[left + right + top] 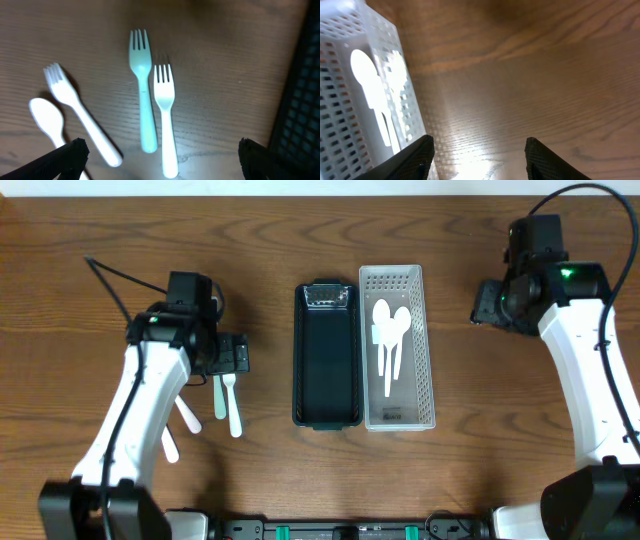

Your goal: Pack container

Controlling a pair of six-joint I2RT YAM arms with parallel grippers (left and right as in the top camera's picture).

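Observation:
The mint fork's teeth reach out past the white fork's tips, so my left gripper should keep going down until its spread fingers close on the mint head.
A black container stands mid-table beside a white perforated basket that holds white spoons. Left of them lie a mint fork, a white fork, another white fork and a white spoon. My left gripper is open and empty above the tined ends of the mint fork and white fork. The left wrist view shows its fingers spread wide. My right gripper is open and empty, right of the basket over bare wood.
In the left wrist view, the second white fork and the white spoon lie at the left. The black container's wall is at the right edge. Cables run behind both arms.

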